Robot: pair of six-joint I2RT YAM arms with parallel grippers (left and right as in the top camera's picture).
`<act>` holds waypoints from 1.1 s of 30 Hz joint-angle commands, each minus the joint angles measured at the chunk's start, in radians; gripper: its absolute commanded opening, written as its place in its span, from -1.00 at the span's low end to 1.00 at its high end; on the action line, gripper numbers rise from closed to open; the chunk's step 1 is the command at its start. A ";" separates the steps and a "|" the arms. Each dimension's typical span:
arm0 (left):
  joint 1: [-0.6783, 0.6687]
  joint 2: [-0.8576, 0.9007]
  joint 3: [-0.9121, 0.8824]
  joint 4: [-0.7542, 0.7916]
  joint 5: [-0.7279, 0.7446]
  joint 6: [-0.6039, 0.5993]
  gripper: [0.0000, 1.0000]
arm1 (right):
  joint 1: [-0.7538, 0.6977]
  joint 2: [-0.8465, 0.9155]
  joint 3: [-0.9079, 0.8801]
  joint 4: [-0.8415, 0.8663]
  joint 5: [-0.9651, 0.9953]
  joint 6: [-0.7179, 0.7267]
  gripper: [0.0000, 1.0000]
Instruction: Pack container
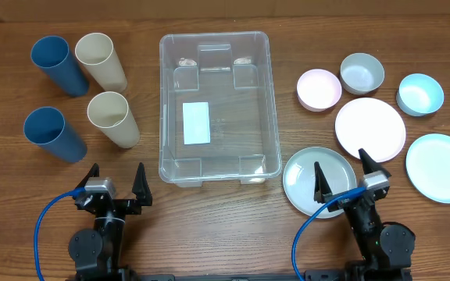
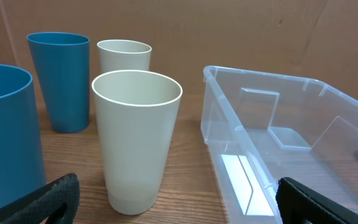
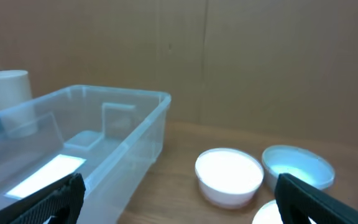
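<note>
The flat grey-green plate (image 1: 306, 183) is below my level right gripper, so I should raise the gripper, tip its fingers down and grip the plate by its near rim (image 1: 339, 211).
The clear container (image 1: 268, 109) with a white label on its bottom sits mid-table and holds nothing; it also shows in the left wrist view (image 2: 229, 118) and the right wrist view (image 3: 142, 124). Left of it stand two blue cups (image 1: 59, 65) (image 1: 53, 133) and two cream cups (image 1: 101, 61) (image 1: 112, 119). Right of it are a pink bowl (image 1: 319, 88), a grey bowl (image 1: 362, 72), a blue bowl (image 1: 420, 94) and three plates (image 1: 369, 127) (image 1: 441, 167) (image 1: 303, 176). My left gripper (image 1: 117, 186) is open near the front edge. My right gripper (image 1: 344, 173) is open over the grey-green plate.
The wooden table (image 1: 225, 226) runs to the front edge where both arm bases and blue cables (image 1: 49, 215) sit. A brown cardboard wall (image 3: 229, 56) stands behind the table.
</note>
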 commanded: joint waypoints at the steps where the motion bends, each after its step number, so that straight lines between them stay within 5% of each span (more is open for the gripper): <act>1: 0.005 -0.010 -0.003 0.000 0.002 0.019 1.00 | -0.002 0.023 0.175 -0.105 -0.009 0.105 1.00; 17: 0.005 -0.010 -0.003 0.000 0.002 0.019 1.00 | -0.002 0.896 1.314 -1.202 -0.028 0.142 1.00; 25: 0.005 -0.010 -0.003 0.000 0.002 0.019 1.00 | -0.002 1.092 1.327 -1.455 -0.082 0.146 1.00; 33: 0.005 -0.010 -0.003 0.000 0.002 0.019 1.00 | -0.002 1.180 1.170 -1.403 0.209 0.647 1.00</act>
